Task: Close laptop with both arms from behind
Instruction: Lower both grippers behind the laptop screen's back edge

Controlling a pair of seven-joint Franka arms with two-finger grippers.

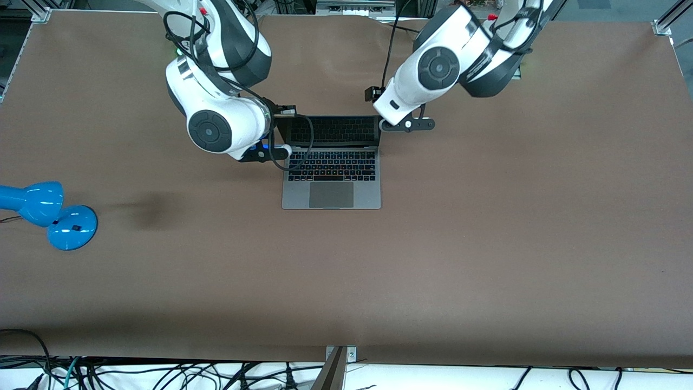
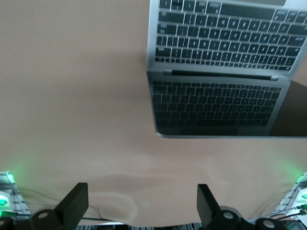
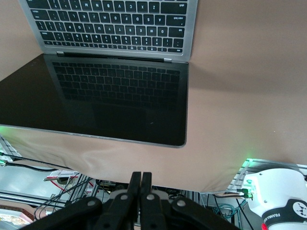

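Note:
The left gripper's fingers stand wide apart [image 2: 143,206] behind the lid, so the robot should shut them and move them to the lid's top corner [image 2: 163,133] before both arms push.
The grey laptop [image 1: 331,162] stands open in the middle of the table, its dark screen [image 1: 333,131] tilted back toward the arms. It also shows in the left wrist view [image 2: 223,43] and the right wrist view [image 3: 110,26]. My left gripper [image 1: 372,94] hangs by the lid's top corner at the left arm's end, open and empty, with its fingers [image 2: 72,207] wide apart and clear of the lid. My right gripper [image 1: 285,111] hangs by the other top corner, its fingertips [image 3: 140,184] pressed together on nothing. The lid's back is hidden.
A blue desk lamp [image 1: 48,214] lies near the right arm's end of the brown table [image 1: 487,244]. A black cable [image 1: 303,146] from the right arm loops over the laptop's keyboard corner. Cables and frame rails run along the table's edges.

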